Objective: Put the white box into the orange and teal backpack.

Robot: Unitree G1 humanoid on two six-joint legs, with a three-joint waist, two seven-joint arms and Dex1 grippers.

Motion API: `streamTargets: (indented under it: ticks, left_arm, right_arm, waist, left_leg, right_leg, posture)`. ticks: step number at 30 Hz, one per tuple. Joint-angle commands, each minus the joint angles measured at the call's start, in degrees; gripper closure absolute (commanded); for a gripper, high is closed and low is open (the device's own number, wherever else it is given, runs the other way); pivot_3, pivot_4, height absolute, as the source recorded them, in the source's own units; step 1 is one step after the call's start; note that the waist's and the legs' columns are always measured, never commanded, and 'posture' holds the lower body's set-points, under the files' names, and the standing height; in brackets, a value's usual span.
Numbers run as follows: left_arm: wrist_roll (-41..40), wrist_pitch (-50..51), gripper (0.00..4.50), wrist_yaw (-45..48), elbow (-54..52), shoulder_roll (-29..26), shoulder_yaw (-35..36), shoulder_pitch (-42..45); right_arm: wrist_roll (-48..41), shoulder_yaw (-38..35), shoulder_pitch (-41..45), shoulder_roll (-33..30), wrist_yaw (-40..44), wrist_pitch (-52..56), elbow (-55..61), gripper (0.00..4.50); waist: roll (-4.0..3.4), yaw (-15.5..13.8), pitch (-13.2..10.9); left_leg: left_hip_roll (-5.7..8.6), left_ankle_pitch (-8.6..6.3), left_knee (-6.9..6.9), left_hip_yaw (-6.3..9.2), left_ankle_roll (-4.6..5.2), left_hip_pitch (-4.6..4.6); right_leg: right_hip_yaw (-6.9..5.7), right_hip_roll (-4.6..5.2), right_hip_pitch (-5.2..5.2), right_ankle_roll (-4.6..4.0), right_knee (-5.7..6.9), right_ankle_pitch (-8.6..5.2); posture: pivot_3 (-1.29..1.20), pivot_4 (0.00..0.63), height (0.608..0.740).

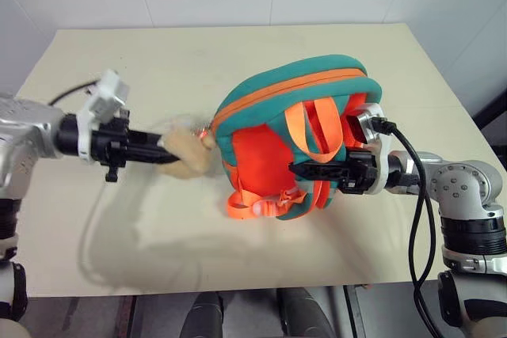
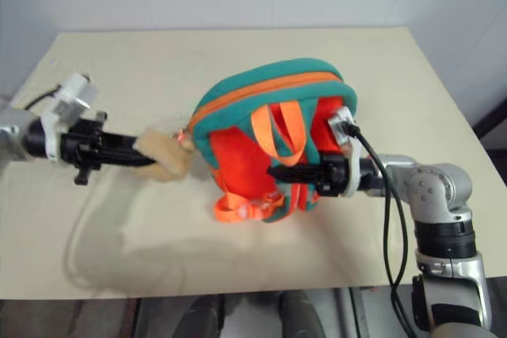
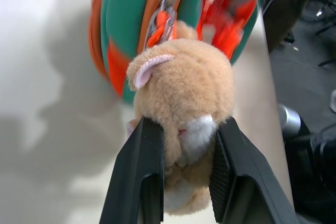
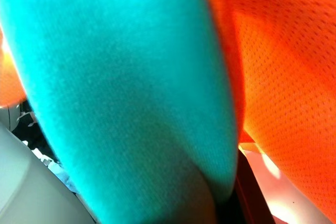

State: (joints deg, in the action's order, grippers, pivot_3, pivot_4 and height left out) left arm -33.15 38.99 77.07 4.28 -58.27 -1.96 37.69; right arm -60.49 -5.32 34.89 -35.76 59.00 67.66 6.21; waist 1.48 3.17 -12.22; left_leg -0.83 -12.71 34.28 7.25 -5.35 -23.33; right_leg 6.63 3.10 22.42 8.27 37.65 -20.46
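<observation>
The backpack's zipper [image 1: 289, 87] is shut behind its silver pull, so the robot's left gripper should keep pulling the bear charm down until it gets to the backpack's lower orange strap [image 1: 242, 206].
The orange and teal backpack [image 1: 317, 77] stands lifted above the table with its strap side toward me. My right gripper [image 1: 305, 170] reaches in from the right, shut on a teal strap [image 4: 131, 77] of the backpack. My left gripper [image 1: 168, 153] comes level from the left, shut on the tan plush bear charm [image 3: 184, 82]. The charm hangs from the silver zipper pull [image 3: 163, 3] at the backpack's left side. The black fingers [image 3: 142, 156] squeeze the bear from both sides. The white box is out of view.
The beige table [image 1: 158, 61] spreads under both arms, with white walls behind it and its front edge near me. A black cable [image 1: 416, 195] loops from my right wrist down past the table's right front corner.
</observation>
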Motion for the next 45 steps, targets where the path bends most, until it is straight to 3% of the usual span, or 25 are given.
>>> streamTargets:
  ticks: [1,5,8,11,14,16,22,26,28,37,45]
  left_arm:
    - [5.53,-4.28,3.80,-3.02,4.00,5.71,-4.00,-1.28]
    - [8.64,-9.88,3.80,-6.52,5.17,14.56,-5.73,-1.64]
    - [9.09,-10.98,3.80,-7.95,4.09,17.92,-5.39,-2.16]
    - [8.86,-11.56,3.80,-7.73,-1.30,16.77,-4.15,-5.00]
    - [6.76,-11.65,3.80,-7.93,-5.45,15.66,-0.46,-7.70]
    - [5.96,-11.99,3.09,-8.95,-8.16,14.63,2.99,-9.68]
    - [4.67,-12.78,1.30,-10.32,-13.56,12.79,8.10,-13.61]
    - [3.16,-14.75,0.12,-9.82,-12.30,12.94,11.03,-14.55]
    - [4.10,-16.82,0.00,-9.89,-10.02,13.05,11.53,-14.51]
    - [3.84,-17.67,0.00,-6.16,-7.39,8.71,13.21,-16.84]
    - [3.96,-20.40,0.00,-1.84,-7.44,4.78,15.50,-19.63]
  right_arm:
    - [-2.59,-2.54,-0.50,0.10,-1.03,0.39,2.01,4.50]
    - [-3.77,-2.81,-0.99,0.39,-2.53,0.52,2.85,4.50]
    - [-4.26,-2.95,-1.38,0.51,-3.33,0.53,3.42,4.50]
    - [0.10,-1.75,-2.50,-0.82,-4.36,-2.91,5.56,4.50]
    - [9.99,1.66,-5.11,-3.68,-2.59,-13.19,10.28,4.50]
    - [16.48,2.80,-6.67,-4.50,-2.94,-21.05,12.25,3.79]
    - [17.75,-1.64,-8.97,-4.12,-5.37,-26.72,15.29,1.94]
    - [19.43,-5.35,-13.82,-10.51,-2.67,-28.18,16.90,0.69]
    - [19.98,-6.99,-17.46,-13.47,-1.03,-29.29,18.07,0.09]
    - [24.30,-19.00,-32.53,-18.47,5.28,-39.27,14.78,0.04]
    - [25.07,-23.51,-32.59,-20.64,10.54,-45.31,8.91,0.04]
  waist:
    - [0.00,-0.10,0.00]
    - [0.02,-0.29,0.01]
    - [0.01,-0.51,0.01]
    - [0.01,-0.72,0.01]
    - [0.01,-1.04,0.01]
    - [0.02,-1.07,0.01]
    - [0.02,-1.13,0.01]
    - [0.02,-1.68,0.01]
    - [0.02,-1.83,0.01]
    - [0.03,-1.33,0.00]
    - [0.03,-1.42,0.00]
  left_leg:
    - [0.00,0.00,0.02,0.00,0.00,0.00]
    - [0.01,0.00,0.15,0.02,0.00,-0.03]
    - [0.03,0.00,0.18,0.03,0.00,-0.06]
    - [0.03,0.00,0.27,0.04,0.00,-0.05]
    - [0.05,0.00,0.28,0.02,0.00,-0.06]
    - [0.04,0.00,0.27,0.01,0.00,-0.06]
    - [0.03,0.00,0.28,0.02,0.00,-0.05]
    - [0.05,0.00,0.26,0.01,0.00,-0.05]
    - [0.04,-0.01,0.24,0.03,0.01,-0.05]
    - [0.05,-0.02,0.22,-0.04,0.04,0.09]
    - [0.03,-0.02,0.26,-0.04,0.04,0.23]
  right_leg:
    - [0.00,0.00,-0.01,0.00,0.01,0.00]
    - [0.00,0.02,-0.03,0.01,0.05,0.01]
    - [-0.02,0.03,-0.01,0.01,0.06,0.01]
    - [-0.02,0.04,-0.03,0.02,0.12,0.02]
    - [-0.01,0.07,-0.03,0.03,0.10,0.02]
    - [-0.01,0.06,-0.02,0.03,0.08,0.02]
    - [-0.01,0.06,-0.04,0.03,0.11,0.02]
    - [-0.01,0.07,-0.07,0.03,0.04,0.02]
    - [-0.06,0.07,-0.10,0.03,-0.04,0.02]
    - [-0.03,0.08,-0.28,0.06,-0.14,0.04]
    - [-0.04,0.07,-0.51,0.06,-0.25,0.07]
  posture:
    - [0.00,0.150,0.740]
    - [0.00,0.150,0.740]
    - [0.00,0.150,0.740]
    - [0.00,0.150,0.740]
    - [0.00,0.150,0.740]
    - [0.00,0.150,0.740]
    - [0.00,0.150,0.740]
    - [0.00,0.150,0.740]
    - [0.00,0.150,0.740]
    - [0.00,0.150,0.740]
    - [0.00,0.150,0.740]
